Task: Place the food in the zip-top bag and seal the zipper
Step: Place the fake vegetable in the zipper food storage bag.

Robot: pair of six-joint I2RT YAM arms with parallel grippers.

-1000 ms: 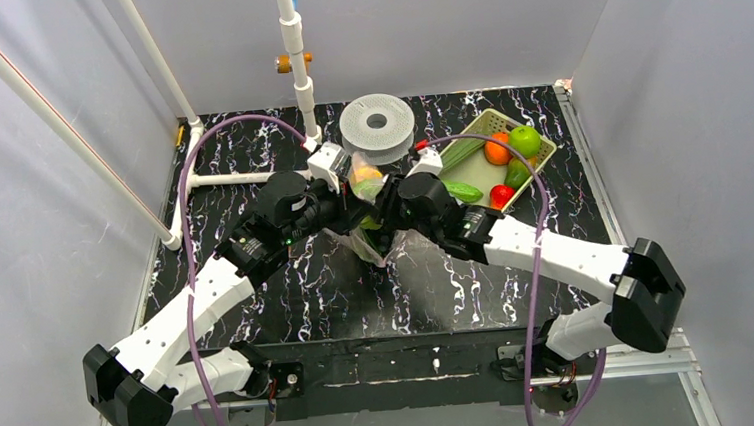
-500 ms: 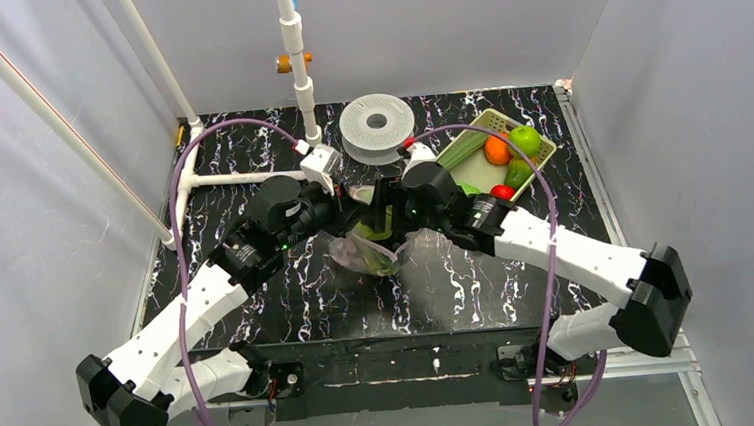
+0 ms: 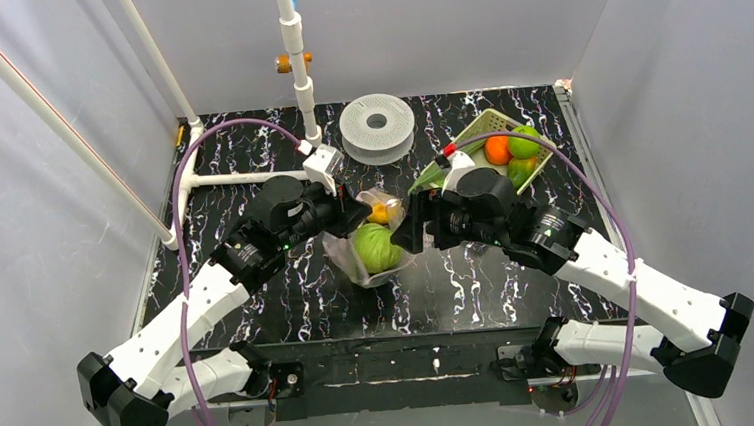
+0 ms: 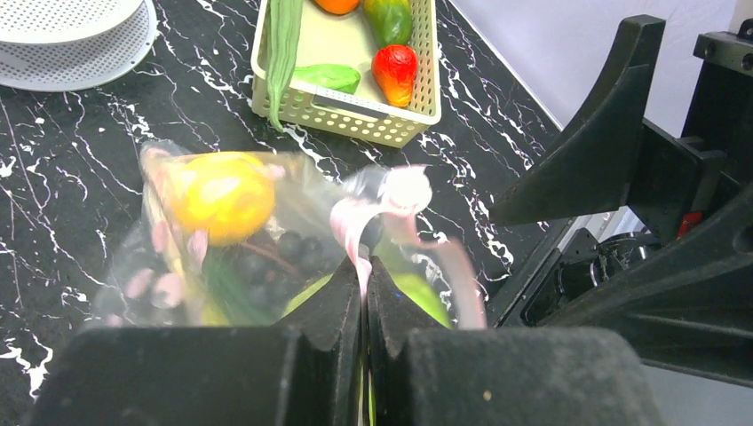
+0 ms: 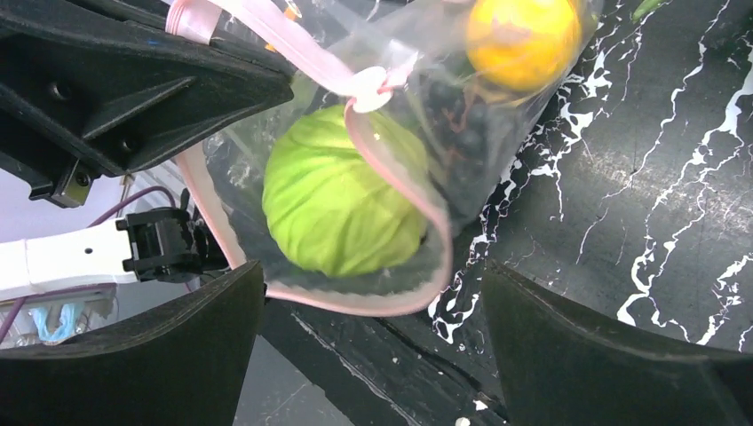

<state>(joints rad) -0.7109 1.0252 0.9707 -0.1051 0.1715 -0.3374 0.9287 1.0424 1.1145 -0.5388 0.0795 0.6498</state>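
My gripper will make the green head (image 3: 378,247) sink deeper inside when it lifts the pink zipper (image 5: 382,305), because the zipper hangs in a loose loop around the green head.
The zip-top bag (image 3: 370,242) hangs between the two grippers just above the table. My left gripper (image 4: 366,266) is shut on its pink zipper (image 4: 351,226), seen from above at the left gripper (image 3: 356,210). Through the plastic I see a pale green round head (image 5: 342,213), a yellow piece (image 5: 524,40) and a dark purple piece (image 5: 457,111). The zipper (image 5: 408,293) loops open around the green head, with a white slider (image 5: 368,89) on it. My right gripper (image 5: 373,346) is open and holds nothing, just right of the bag at the right gripper (image 3: 402,227).
The yellow-green basket (image 3: 487,117) at the back right holds an orange ball (image 3: 497,149), a green apple (image 3: 524,140), a long celery stalk (image 4: 284,44), a small green piece (image 4: 327,77) and a red piece (image 4: 396,71). A white spool (image 3: 377,125) and white pipes (image 3: 294,58) stand behind.
The right gripper has opened, let go of the bag and drawn back to the right. The bag now hangs from the left gripper alone, with the green head showing.
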